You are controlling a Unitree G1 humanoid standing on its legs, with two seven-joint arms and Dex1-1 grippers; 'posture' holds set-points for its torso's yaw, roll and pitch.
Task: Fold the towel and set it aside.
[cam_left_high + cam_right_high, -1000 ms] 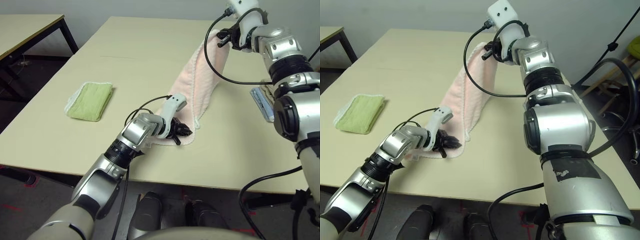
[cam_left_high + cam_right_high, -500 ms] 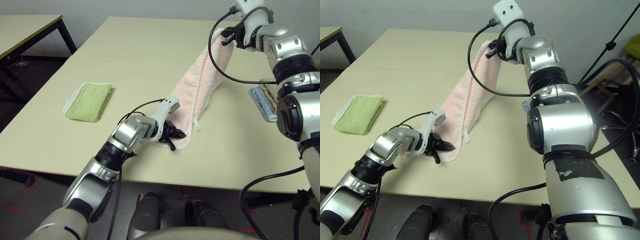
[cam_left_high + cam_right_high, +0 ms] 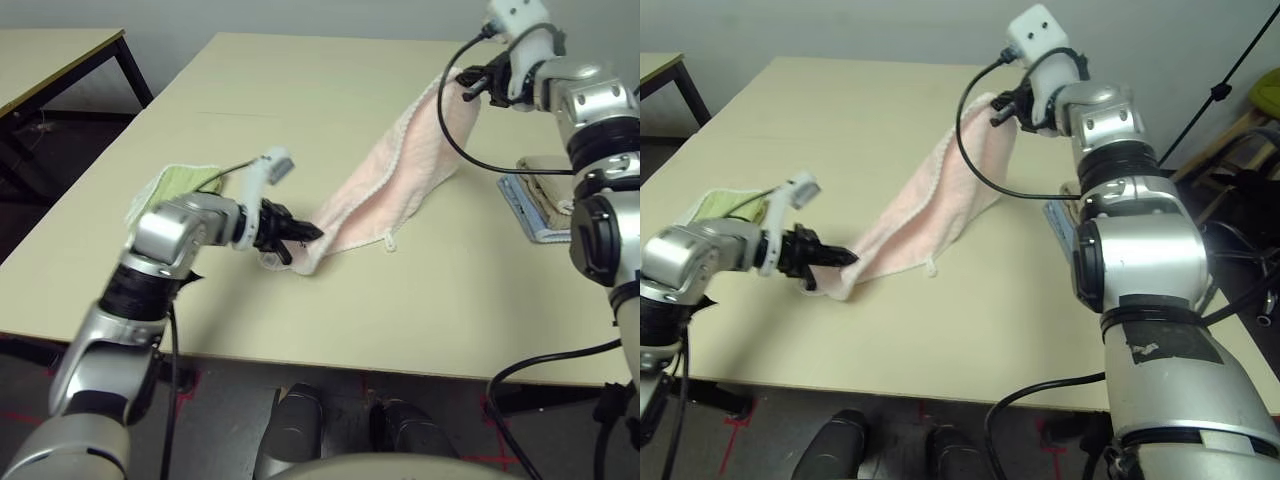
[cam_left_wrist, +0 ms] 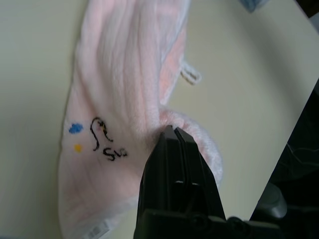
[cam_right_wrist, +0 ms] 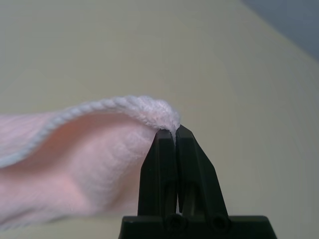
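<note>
The pale pink towel (image 3: 385, 175) slants toward the far side. Next, my right gripper swings its raised corner toward the near side (image 3: 488, 242) and pulls the towel straight before folding.
The pale pink towel (image 3: 395, 180) stretches as a long sagging band across the table, from near the front left up to the far right. My left gripper (image 3: 310, 234) is shut on its near end, low over the table. My right gripper (image 3: 468, 85) is shut on the far end and holds it raised. In the left wrist view the black fingers (image 4: 175, 164) pinch the pink cloth (image 4: 119, 94), which bears a dark squiggle logo. In the right wrist view the fingertips (image 5: 169, 137) clamp the towel's trimmed edge (image 5: 124, 107).
A small folded lime-green towel (image 3: 180, 185) lies just beyond my left arm. A folded beige and light blue stack (image 3: 540, 195) sits at the right edge of the table (image 3: 300, 100). Another table (image 3: 50, 55) stands at far left.
My left gripper has pulled the towel's near end leftward across the table. The right gripper has shifted right with the far end. The towel now hangs more stretched out.
</note>
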